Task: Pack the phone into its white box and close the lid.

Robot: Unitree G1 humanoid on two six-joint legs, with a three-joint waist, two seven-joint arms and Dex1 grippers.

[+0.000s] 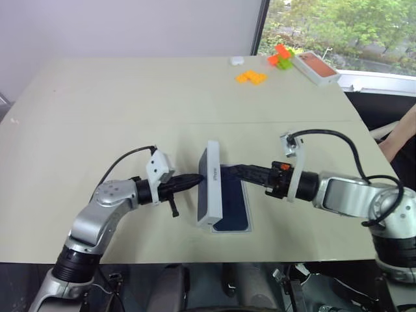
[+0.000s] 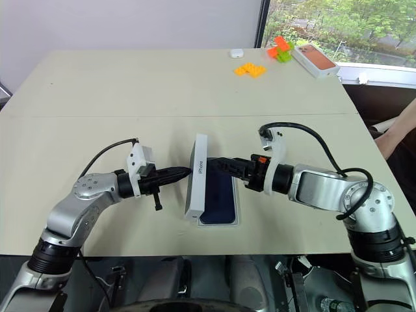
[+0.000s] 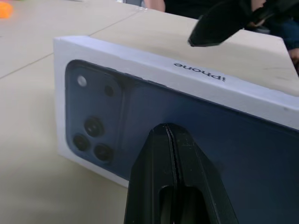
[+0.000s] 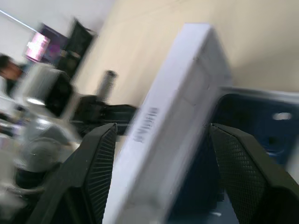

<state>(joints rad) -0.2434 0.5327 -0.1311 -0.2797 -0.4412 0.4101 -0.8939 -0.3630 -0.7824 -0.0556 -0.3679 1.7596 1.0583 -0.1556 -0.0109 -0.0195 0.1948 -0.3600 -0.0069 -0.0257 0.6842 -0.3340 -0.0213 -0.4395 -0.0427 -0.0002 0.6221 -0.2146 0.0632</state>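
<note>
The robot's right gripper is reaching over the phone [image 1: 234, 205], where the upright lid has to tip, so next the right gripper moves away beside the box [image 1: 265, 211] before the lid shuts.
The lid [image 1: 210, 185] stands on its long edge, leaning over the white box [image 1: 231, 232], its printed dark blue phone image [image 3: 140, 116] turned to my left gripper. The dark navy phone [image 1: 234, 205] lies in the box, partly hidden by the lid. My left gripper [image 1: 194, 181] is shut, its tip against the lid's printed face [image 3: 168, 133]. From the other side, my right gripper [image 4: 163, 140] is open. Its fingers [image 4: 96, 163] are just right of the lid, on its hollow side [image 4: 177, 102], without gripping it.
At the table's far right are a box with a salmon-orange top [image 1: 315, 67], orange blocks [image 1: 251, 77], orange and green blocks [image 1: 281, 57] and a small white object [image 1: 236, 60]. A person's arm [image 1: 400, 140] shows at the right edge. The table's near edge runs just below the box.
</note>
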